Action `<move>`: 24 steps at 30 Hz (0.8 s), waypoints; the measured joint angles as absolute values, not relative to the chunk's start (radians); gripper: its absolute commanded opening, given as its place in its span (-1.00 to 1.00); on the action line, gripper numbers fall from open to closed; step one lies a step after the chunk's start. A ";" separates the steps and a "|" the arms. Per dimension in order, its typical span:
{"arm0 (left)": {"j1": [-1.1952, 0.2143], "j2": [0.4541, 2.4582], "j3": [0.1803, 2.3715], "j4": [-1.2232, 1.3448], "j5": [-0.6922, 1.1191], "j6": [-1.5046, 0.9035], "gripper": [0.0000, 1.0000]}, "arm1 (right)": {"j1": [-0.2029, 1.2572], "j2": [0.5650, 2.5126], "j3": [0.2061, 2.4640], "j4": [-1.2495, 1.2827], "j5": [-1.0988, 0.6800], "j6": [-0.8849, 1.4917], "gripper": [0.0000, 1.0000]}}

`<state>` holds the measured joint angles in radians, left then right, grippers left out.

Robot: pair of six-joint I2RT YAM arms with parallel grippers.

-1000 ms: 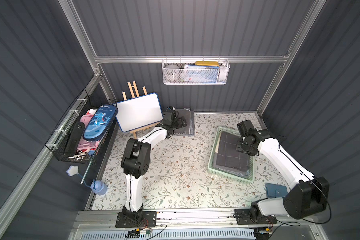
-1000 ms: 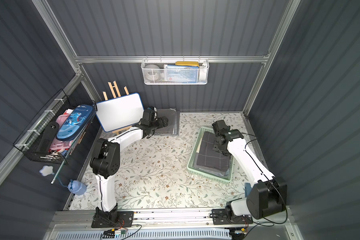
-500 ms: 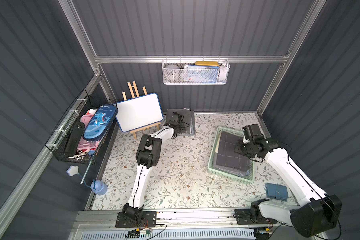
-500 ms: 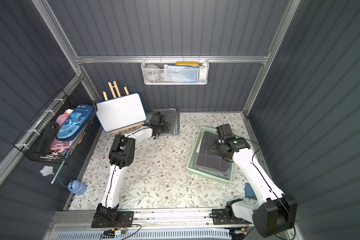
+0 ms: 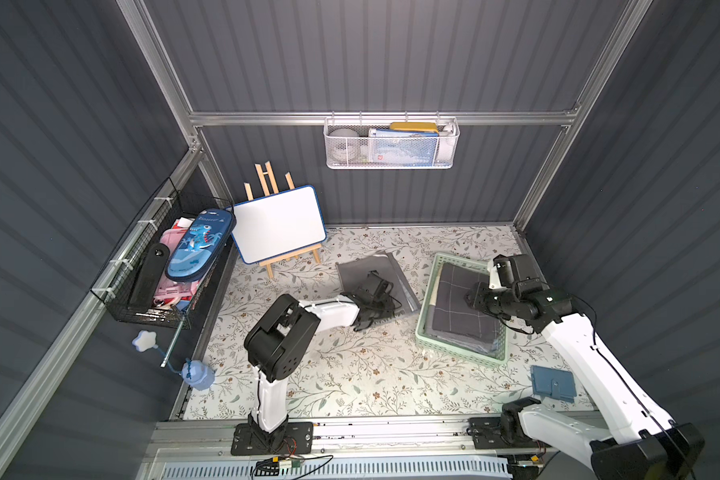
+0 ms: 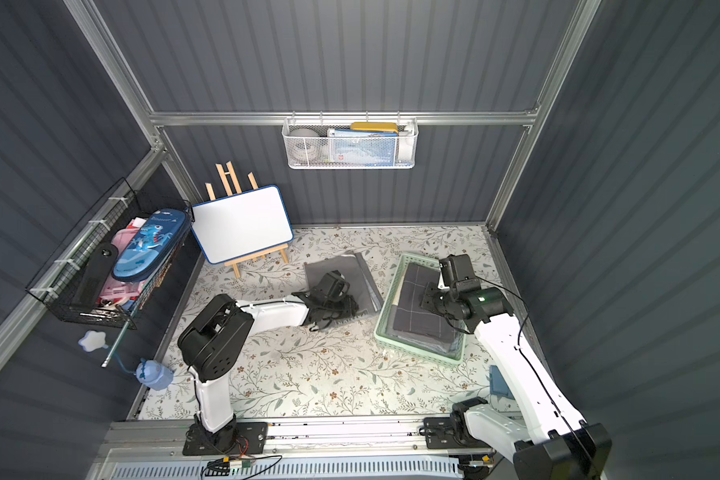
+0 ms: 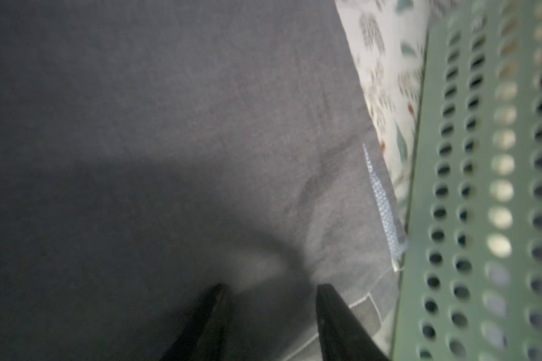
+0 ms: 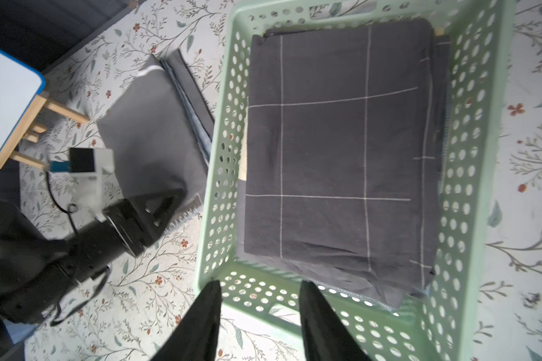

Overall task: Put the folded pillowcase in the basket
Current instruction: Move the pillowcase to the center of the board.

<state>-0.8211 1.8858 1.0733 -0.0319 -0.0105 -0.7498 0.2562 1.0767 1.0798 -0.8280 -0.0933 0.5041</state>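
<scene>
The pillowcase's edge (image 5: 405, 283) is right up against the basket. Next, my left gripper pulls the pillowcase away from the basket before my right gripper grabs that edge (image 5: 412, 306).
The folded pillowcase (image 5: 364, 270) (image 6: 337, 266) is plain grey. It lies on the floral table, its right edge almost against the basket (image 5: 427, 299) (image 6: 389, 299). My left gripper (image 5: 387, 309) (image 7: 273, 287) is pressing on the pillowcase (image 7: 169, 109) by its near corner with its fingers apart, and the cloth creases toward the fingers. The right wrist view shows one left finger (image 8: 169, 200) over that corner of the pillowcase (image 8: 151, 125). The mint basket (image 8: 226, 156) (image 7: 482, 187) holds a dark checked folded cloth (image 8: 326, 140). My right gripper (image 5: 474, 299) (image 8: 260, 286) hovers open above the basket, holding nothing.
A whiteboard on a wooden easel (image 5: 279, 224) stands at the back left. A black wire basket (image 5: 154, 266) hangs on the left wall and a white mesh basket (image 5: 391, 143) on the back wall. A blue case (image 5: 553, 382) lies at the front right.
The pillowcase has moved from beside the easel forward and rightward to the basket's side, turning as it went, with my left gripper on it. The left jaws narrowed. My right gripper shifted slightly over the basket.
</scene>
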 measured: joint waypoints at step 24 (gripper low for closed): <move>-0.969 1.138 0.688 -0.411 0.026 -1.264 0.24 | 0.737 1.654 1.195 -0.632 -0.241 0.615 0.15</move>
<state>-0.9688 1.1378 0.6884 -0.4107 0.0257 -1.2636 0.7368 1.6535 1.1950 -0.6315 -0.2413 0.6147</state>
